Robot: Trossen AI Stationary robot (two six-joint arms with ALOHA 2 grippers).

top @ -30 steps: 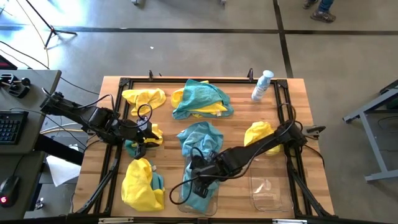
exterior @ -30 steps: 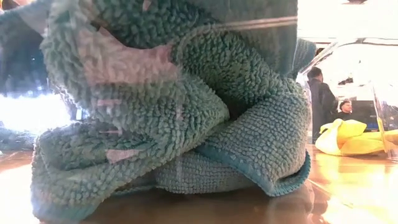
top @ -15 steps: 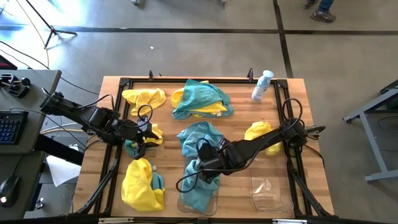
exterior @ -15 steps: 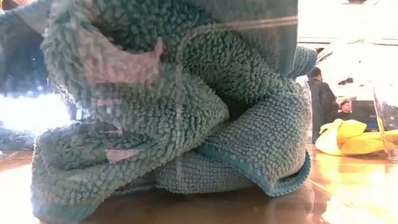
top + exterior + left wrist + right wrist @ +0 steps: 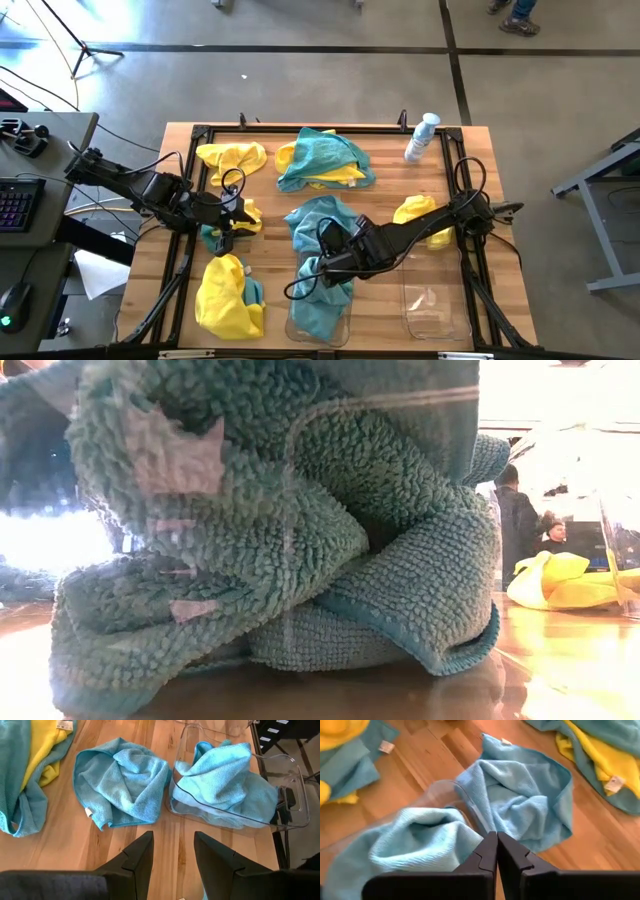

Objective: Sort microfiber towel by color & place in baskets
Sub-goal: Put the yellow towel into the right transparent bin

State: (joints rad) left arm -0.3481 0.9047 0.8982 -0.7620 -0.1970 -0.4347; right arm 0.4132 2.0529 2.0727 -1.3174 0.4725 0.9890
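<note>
I keep moving my right gripper toward that towel [image 5: 414, 209], the yellow one lying alone next to the empty basket [image 5: 434, 302], until the fingers open above it.
A teal microfiber towel [image 5: 320, 300] lies bunched in the left clear basket [image 5: 292, 322] at the near edge and fills the low view [image 5: 300, 530]. My right gripper [image 5: 496, 845] hovers shut over that basket's far rim [image 5: 440, 785], holding nothing. A second teal towel [image 5: 320, 220] lies crumpled on the table just beyond it. My left gripper [image 5: 172, 852] stands open at the left side, above small yellow and teal cloths [image 5: 232, 225], with nothing between its fingers. The right basket [image 5: 435, 310] holds no cloth.
A yellow towel [image 5: 418, 215] lies by the right arm. A teal and yellow pile [image 5: 325, 160] and a yellow towel [image 5: 232, 157] lie at the far side, and a yellow and teal heap [image 5: 230, 295] at near left. A spray bottle [image 5: 422, 137] lies far right.
My right gripper has drawn back from over the basket's towel toward the table's far edge and a little up, tipping more steeply down. The teal towel stays bunched in the basket.
</note>
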